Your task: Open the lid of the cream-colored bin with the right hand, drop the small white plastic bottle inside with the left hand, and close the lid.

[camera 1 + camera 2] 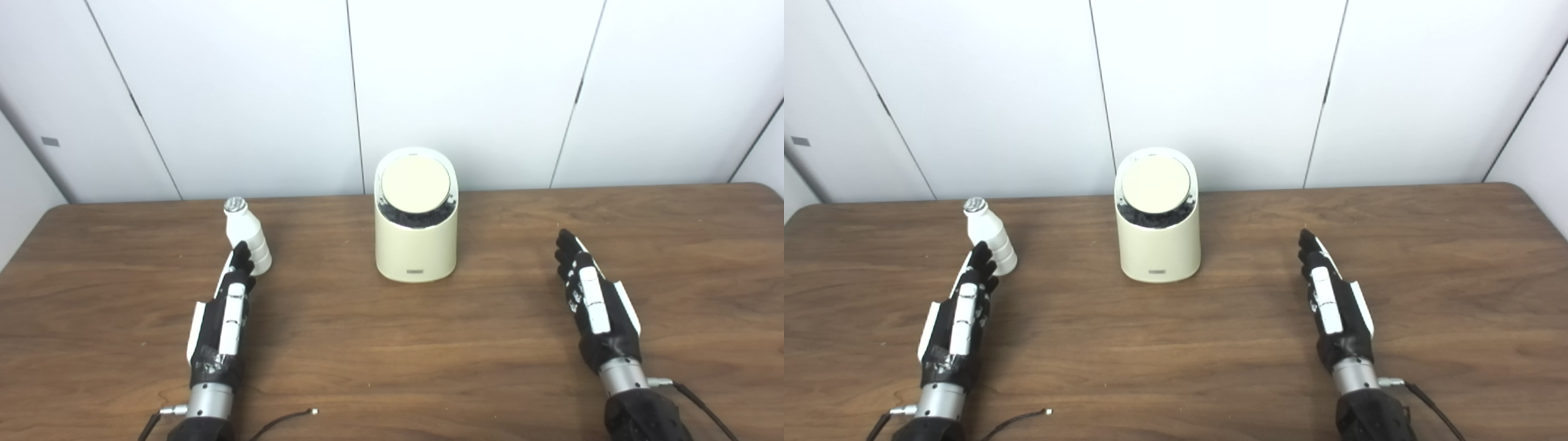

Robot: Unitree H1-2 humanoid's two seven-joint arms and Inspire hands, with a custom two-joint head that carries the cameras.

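The lid's front edge [416, 212] can be seen above the dark lining, and the bin's rim rises behind. The lid will therefore tip backward and stay up when I open it.
The cream-colored bin [416, 245] stands at the table's middle, toward the back. Its round lid [416, 184] sits tilted in the slanted top, with dark lining showing below it. A small white plastic bottle [247, 236] with a silvery cap stands upright to the bin's left. My left hand [228, 309] hovers above the table, open, its fingertips right in front of the bottle's base; contact cannot be told. My right hand [593, 300] hovers open above the table to the right of the bin, well apart from it, holding nothing.
The brown wooden table [392, 349] spreads wide around both hands. White wall panels [465, 86] rise right behind its back edge. A thin cable with a loose end sticks out from my left arm by the wrist.
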